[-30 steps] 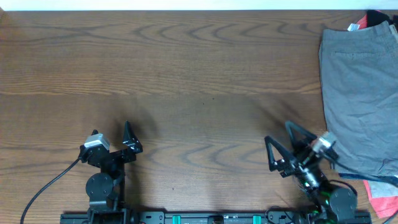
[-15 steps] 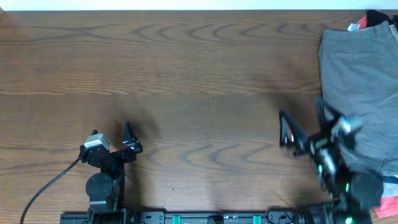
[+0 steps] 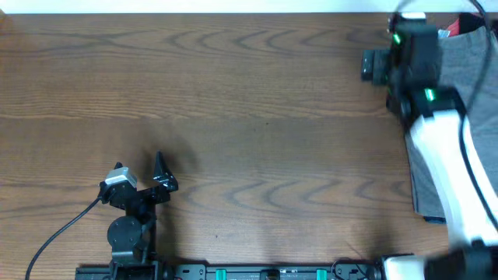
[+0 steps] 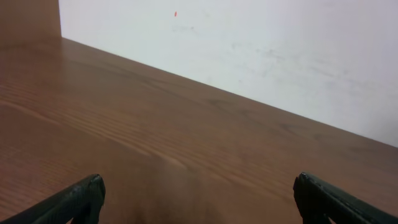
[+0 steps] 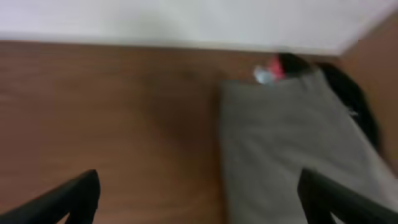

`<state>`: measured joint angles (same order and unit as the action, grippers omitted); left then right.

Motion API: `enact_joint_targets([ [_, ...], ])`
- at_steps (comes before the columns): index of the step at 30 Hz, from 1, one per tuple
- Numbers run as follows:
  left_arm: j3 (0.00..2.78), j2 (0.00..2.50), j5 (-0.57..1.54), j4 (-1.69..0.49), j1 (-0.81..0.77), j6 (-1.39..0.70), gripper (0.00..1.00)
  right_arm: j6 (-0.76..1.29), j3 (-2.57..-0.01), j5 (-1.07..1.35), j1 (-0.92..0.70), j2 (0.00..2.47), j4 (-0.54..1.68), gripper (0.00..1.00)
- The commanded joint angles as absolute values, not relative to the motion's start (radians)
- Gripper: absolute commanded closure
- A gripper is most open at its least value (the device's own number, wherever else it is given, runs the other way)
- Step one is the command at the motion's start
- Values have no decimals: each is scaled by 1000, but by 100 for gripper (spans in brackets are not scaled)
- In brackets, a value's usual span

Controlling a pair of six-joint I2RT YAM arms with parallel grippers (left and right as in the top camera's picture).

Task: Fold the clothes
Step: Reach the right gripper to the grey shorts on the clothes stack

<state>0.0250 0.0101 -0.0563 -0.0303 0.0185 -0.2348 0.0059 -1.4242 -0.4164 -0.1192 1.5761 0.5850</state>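
Note:
The loose edge of the grey-khaki shorts still lies well below the right gripper's open fingers, so the robot should keep going down until the fingers close on that edge.
The grey-khaki shorts lie flat at the table's right edge and also show in the right wrist view. A red piece and a black piece peek out at their far end. My right gripper is open and empty, raised above the shorts' left edge near the far right corner; in the overhead view the arm hides much of the shorts. My left gripper is open and empty near the front left, with bare wood between its fingers.
The wooden table stretches wide between the arms. A pale wall runs along the table's far edge. A black cable trails from the left arm's wrist.
My right arm has swung up from the front right to the far right, over the shorts' upper left edge. The left arm has not moved.

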Motion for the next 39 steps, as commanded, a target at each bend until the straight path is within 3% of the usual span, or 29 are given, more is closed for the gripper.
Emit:
enact_joint_targets([
  [1, 4, 4, -79, -67, 15, -222, 2, -28, -1523, -610, -112, 1675, 632, 1],
  [6, 4, 4, -79, -67, 15, -222, 2, -148, -1527, -625, -91, 1801, 560, 1],
  [19, 4, 4, -79, -67, 15, -222, 2, -182, -1574, -740, 37, 2127, 494, 1],
  [29, 4, 4, -79, -67, 15, -222, 2, -199, -1574, -560, 73, 2189, 385, 4],
  [39, 4, 4, -79, -67, 15, -222, 2, -199, -1574, -545, 99, 2218, 342, 6],
])
